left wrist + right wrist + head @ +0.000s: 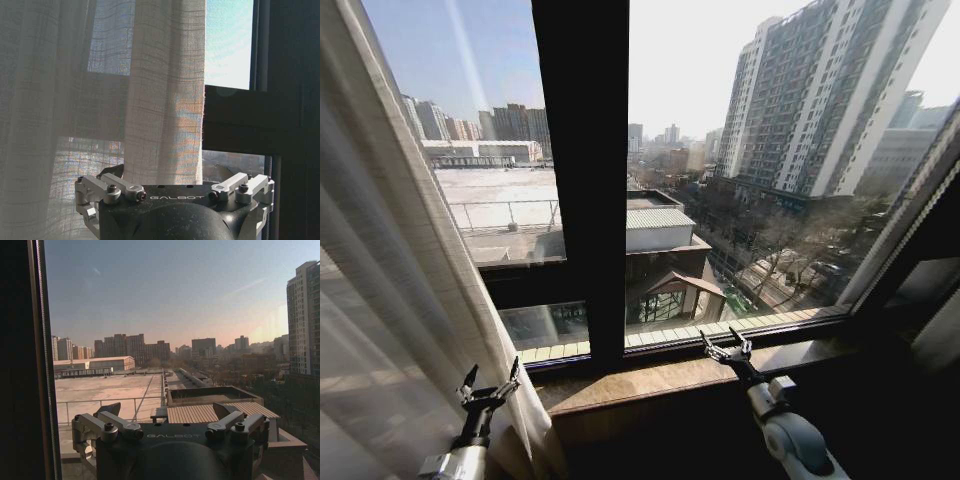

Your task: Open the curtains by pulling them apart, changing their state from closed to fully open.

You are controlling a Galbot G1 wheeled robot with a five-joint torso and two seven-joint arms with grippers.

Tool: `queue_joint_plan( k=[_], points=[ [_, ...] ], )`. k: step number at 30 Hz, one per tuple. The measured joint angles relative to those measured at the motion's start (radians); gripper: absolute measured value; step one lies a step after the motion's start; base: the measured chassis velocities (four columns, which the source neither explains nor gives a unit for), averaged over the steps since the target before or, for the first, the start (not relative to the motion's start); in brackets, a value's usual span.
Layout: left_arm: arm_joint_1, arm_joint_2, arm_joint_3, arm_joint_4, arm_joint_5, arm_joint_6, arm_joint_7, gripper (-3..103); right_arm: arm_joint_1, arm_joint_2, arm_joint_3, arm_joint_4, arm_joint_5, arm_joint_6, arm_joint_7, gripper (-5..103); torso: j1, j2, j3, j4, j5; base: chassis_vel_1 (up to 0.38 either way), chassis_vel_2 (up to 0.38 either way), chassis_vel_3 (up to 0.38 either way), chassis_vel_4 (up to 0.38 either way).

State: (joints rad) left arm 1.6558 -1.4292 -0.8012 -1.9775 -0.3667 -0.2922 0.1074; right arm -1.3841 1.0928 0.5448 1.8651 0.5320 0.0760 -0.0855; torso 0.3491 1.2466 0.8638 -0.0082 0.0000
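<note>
My gripper is about to pull the sheer cream curtain (408, 250), which will slide aside and bunch into deeper folds because the curtain's free edge (452, 245) hangs loose in soft pleats.
The sheer cream curtain (390, 300) hangs gathered at the left of the window, its pleated edge slanting down to the sill. My left gripper (490, 384) stands open in front of that panel's lower edge, fingers spread and pointing up, with no fabric pinched. In the left wrist view the curtain (100, 100) hangs just beyond the open left gripper (172, 176), and its free edge ends where bare glass begins. My right gripper (727, 350) is open over the sill at centre right, facing the bare pane. The right gripper (170, 412) holds nothing.
A wide dark window frame bar (582, 180) runs vertically through the middle, with a lower crossbar on its left. The stone sill (660, 378) lies below the glass. A dark slanted frame (910, 230) closes the right side. City buildings show outside.
</note>
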Motion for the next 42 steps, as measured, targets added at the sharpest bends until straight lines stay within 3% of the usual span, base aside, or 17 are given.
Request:
queue_joint_plan(
  k=[37,42],
  points=[
    [0.000,0.000,0.000,0.000,0.000,0.000,0.000,100,0.000,0.000,0.000,0.000,0.000,0.000,0.000,100,0.000,0.000,0.000,0.0000,0.0000,0.000,0.000,0.000,0.000],
    [-0.019,0.003,0.029,0.000,0.008,0.033,-0.021,100,0.000,0.000,0.000,0.000,0.000,0.000,0.000,100,0.000,0.000,0.000,0.0003,0.0002,0.000,0.000,0.000,0.000]
  ],
)
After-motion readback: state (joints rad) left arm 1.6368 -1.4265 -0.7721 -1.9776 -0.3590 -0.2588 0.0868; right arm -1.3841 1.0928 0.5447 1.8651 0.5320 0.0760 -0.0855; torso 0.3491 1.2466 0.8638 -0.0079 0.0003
